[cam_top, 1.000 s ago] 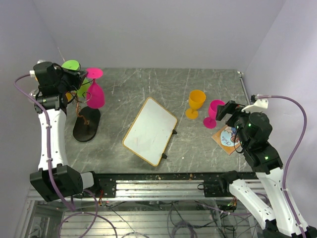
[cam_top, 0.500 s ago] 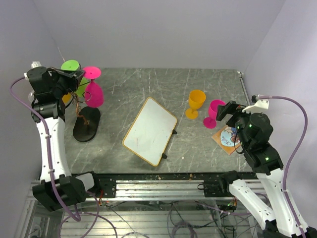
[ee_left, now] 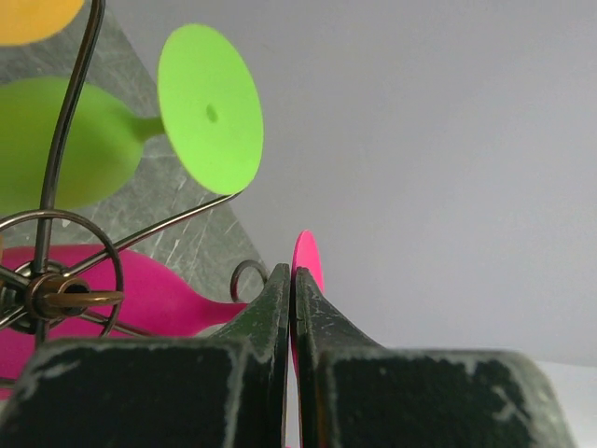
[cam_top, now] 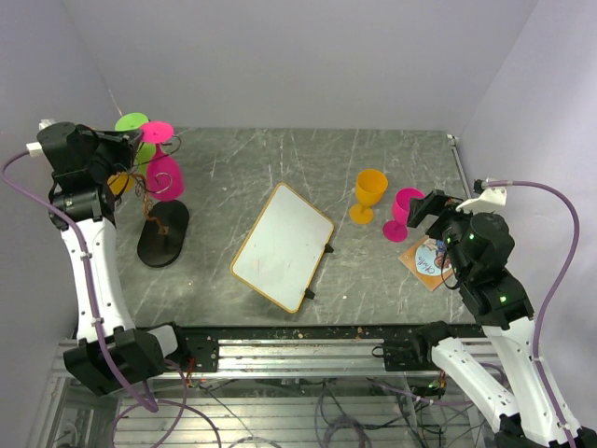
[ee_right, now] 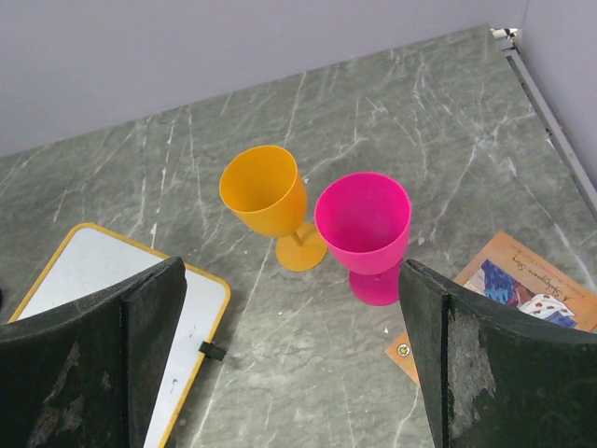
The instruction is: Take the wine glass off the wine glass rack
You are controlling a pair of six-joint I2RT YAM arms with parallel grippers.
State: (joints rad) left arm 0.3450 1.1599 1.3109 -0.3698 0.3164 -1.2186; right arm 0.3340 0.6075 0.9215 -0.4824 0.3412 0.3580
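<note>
The left gripper is holding the pink glass upside down by its foot, so the robot should pull it off the rack and hand its bowl to the right gripper.
The wine glass rack stands at the table's left on a black oval base, and its wire arms show in the left wrist view. A pink wine glass hangs upside down among those arms, beside a green one and an orange one. My left gripper is shut on the thin edge of the pink glass's foot, its jaws nearly touching. At the right, my right gripper hangs open with nothing in it.
A white board with a yellow frame lies mid-table. An orange goblet and a pink goblet stand upright at the right, just ahead of the right gripper. A printed booklet lies beside them. Walls close in on the left and the back.
My left arm has drawn back to the left, and the pink glass has shifted left with its foot in the jaws. The right arm has not moved.
</note>
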